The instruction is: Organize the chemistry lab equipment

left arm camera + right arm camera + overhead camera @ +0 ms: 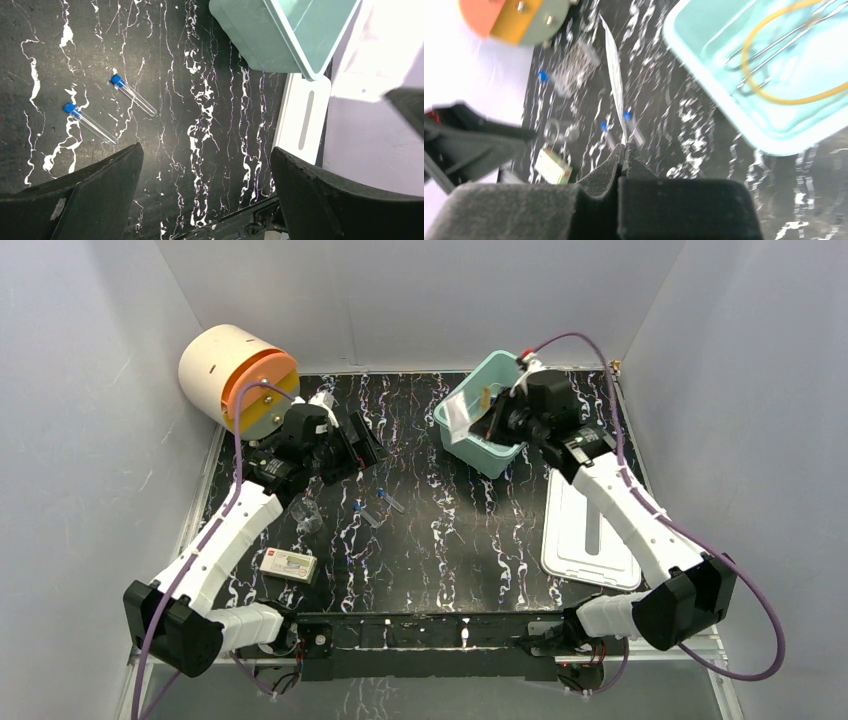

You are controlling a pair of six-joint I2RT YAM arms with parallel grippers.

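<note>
My right gripper should go on moving over the open inside [488,381], since the white packet [457,417] is clear above the teal tub's rim. It should then lower the packet there and let go of it.
My right gripper [493,420] is shut on a thin white packet [458,415] and holds it over the near-left rim of the teal tub [500,459]. In the right wrist view the packet [614,75] shows edge-on, rising from my closed gripper [624,146]. Inside the tub [704,87] lie a tan rubber tube [774,97] and metal tongs [769,47]. My left gripper [352,448] is open and empty above the table's left side. Two blue-capped clear tubes [365,512] [390,500] lie mid-table, also in the left wrist view [132,95] [90,124]. A clear glass piece [305,515] sits beside my left arm.
A white and orange cylinder [240,380] lies at the back left. A flat white slotted lid [590,530] lies at the right. A small white box [290,565] sits near the front left. A clear rack [574,67] shows blurred in the right wrist view.
</note>
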